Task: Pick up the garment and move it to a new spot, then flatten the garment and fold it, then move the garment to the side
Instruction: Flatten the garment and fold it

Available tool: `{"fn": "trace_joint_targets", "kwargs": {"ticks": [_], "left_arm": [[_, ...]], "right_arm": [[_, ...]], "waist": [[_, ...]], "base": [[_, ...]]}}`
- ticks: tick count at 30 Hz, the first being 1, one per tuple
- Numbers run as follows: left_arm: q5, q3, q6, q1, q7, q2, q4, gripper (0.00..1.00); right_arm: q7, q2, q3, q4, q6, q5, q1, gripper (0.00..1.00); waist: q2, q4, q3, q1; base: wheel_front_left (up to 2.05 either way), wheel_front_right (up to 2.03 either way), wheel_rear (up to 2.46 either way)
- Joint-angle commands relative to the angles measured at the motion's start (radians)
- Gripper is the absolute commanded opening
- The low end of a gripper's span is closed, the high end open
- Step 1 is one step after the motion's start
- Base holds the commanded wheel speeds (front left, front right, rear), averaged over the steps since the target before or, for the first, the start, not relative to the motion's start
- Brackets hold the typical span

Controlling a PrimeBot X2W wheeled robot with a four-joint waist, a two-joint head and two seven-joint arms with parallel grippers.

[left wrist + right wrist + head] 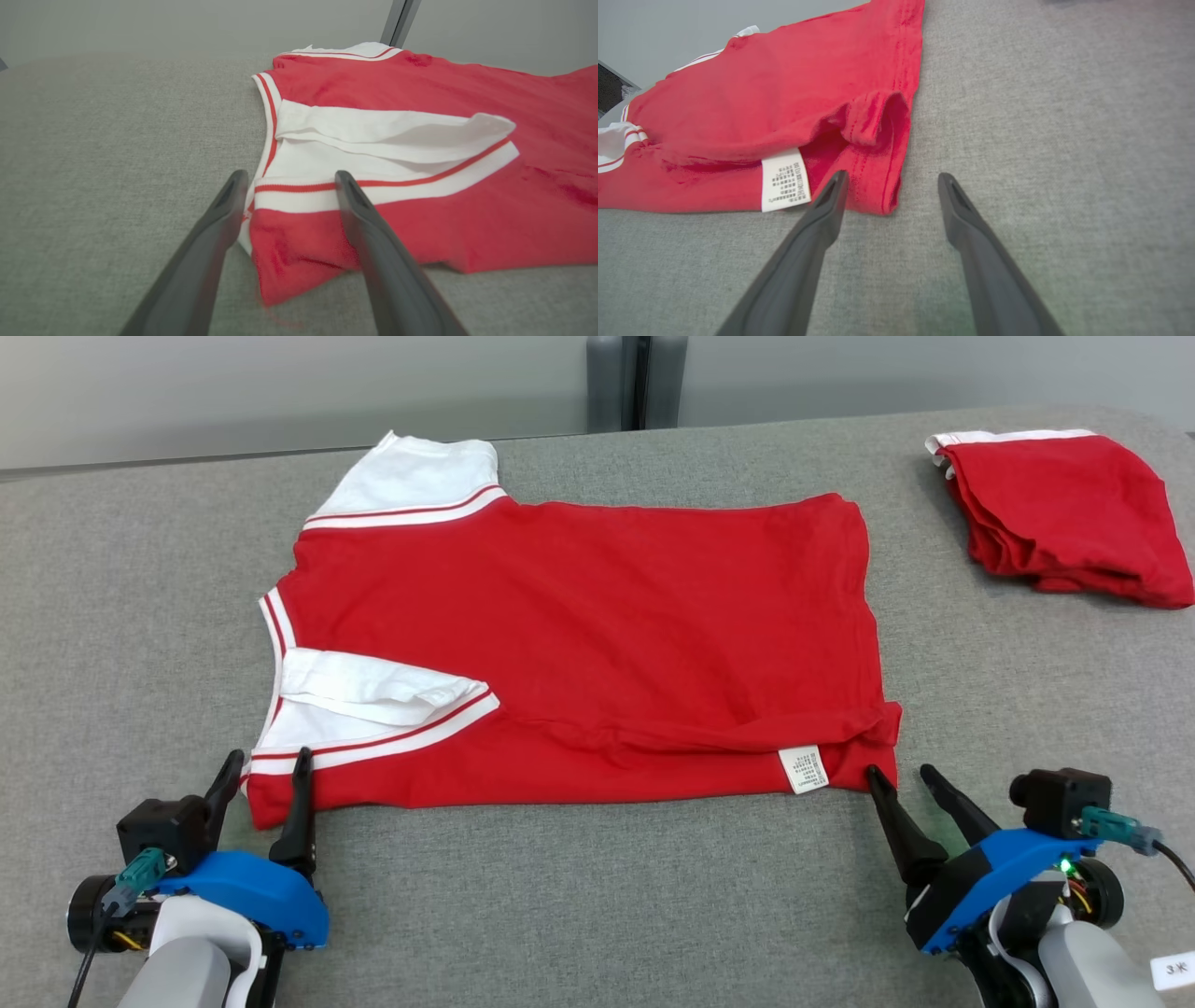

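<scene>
The far white sleeve (412, 476) will slide along toward the robot when the robot pulls the near corners, because the red shirt's body (583, 599) lies spread out with little slack.
A red shirt (597, 635) with white, red-striped sleeves lies spread flat on the grey table, its near edge folded over with one sleeve (373, 695) tucked on top. My left gripper (266, 767) stands open at the shirt's near left corner (289, 247), one finger on each side of that corner. Over at the near right corner (878, 186), beside the white care label (784, 179), my right gripper (898, 773) is open too, its left finger (831, 200) touching the hem and the other over bare table.
A second red garment (1064, 513) with white trim lies folded at the far right of the grey table (597, 915). A pale wall with a dark vertical post (635, 378) runs behind the table's far edge.
</scene>
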Motion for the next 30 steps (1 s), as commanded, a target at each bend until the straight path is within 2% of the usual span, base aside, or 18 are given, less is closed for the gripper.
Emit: {"fn": "trace_joint_targets", "kwargs": {"ticks": [1,12,13,14,15,16,17,18,19,25,30], "left_arm": [[-0.007,0.002,0.005,0.008,0.001,0.005,0.010,1.00],[-0.015,-0.017,-0.012,-0.035,0.010,-0.005,0.134,1.00],[-0.016,-0.023,-0.016,-0.037,0.014,-0.008,0.146,1.00],[-0.017,-0.028,-0.021,-0.037,0.020,-0.011,0.156,1.00],[-0.019,-0.032,-0.023,-0.039,0.021,-0.014,0.166,0.87],[-0.021,-0.035,-0.027,-0.040,0.019,-0.016,0.175,0.46],[-0.021,-0.035,-0.027,-0.040,0.019,-0.016,0.175,0.46],[-0.023,-0.038,-0.031,-0.040,0.016,-0.018,0.182,0.09],[-0.024,-0.039,-0.032,-0.041,0.011,-0.021,0.185,0.00],[-0.040,-0.032,-0.042,-0.034,-0.019,-0.033,0.176,0.00],[-0.048,-0.018,-0.030,0.011,-0.034,-0.043,0.115,0.00]], "right_arm": [[-0.007,0.002,0.005,0.012,0.001,-0.016,-0.020,1.00],[-0.025,0.042,0.054,0.150,0.001,-0.041,-0.096,1.00],[-0.028,0.046,0.059,0.163,0.001,-0.037,-0.099,0.74],[-0.036,0.049,0.065,0.172,0.001,-0.033,-0.102,0.27],[-0.042,0.051,0.067,0.181,0.001,-0.029,-0.105,0.12],[-0.050,0.052,0.072,0.188,0.001,-0.024,-0.106,0.00],[-0.050,0.052,0.072,0.188,0.001,-0.024,-0.106,0.00],[-0.061,0.054,0.077,0.193,0.001,-0.018,-0.107,0.00],[-0.073,0.054,0.080,0.195,0.001,-0.015,-0.107,0.00],[-0.114,0.045,0.109,0.210,0.001,0.009,-0.085,0.00],[-0.133,0.029,0.123,0.182,0.001,0.036,-0.048,0.00]], "waist": [[0.0000,-0.001,0.003,0.0001],[0.0000,0.000,0.015,0.0001],[0.0000,0.002,0.013,0.0001],[0.0000,0.004,0.010,0.0001],[0.0000,0.006,0.006,0.0001],[0.0000,0.007,0.001,0.0001],[0.0000,0.007,0.001,0.0001],[0.0000,0.008,-0.005,0.0001],[0.0000,0.009,-0.012,0.0001],[0.0000,0.013,-0.057,0.0001],[0.0000,0.024,-0.099,0.0001]], "base": [[0.00,0.00,0.00],[0.00,0.00,0.00],[0.00,0.00,0.00],[0.00,0.00,0.00],[0.00,0.00,0.00],[0.00,0.00,0.00],[0.00,0.00,0.00],[0.00,0.00,0.00],[0.00,0.00,0.00],[0.00,0.00,0.00],[0.00,0.00,0.00]]}}
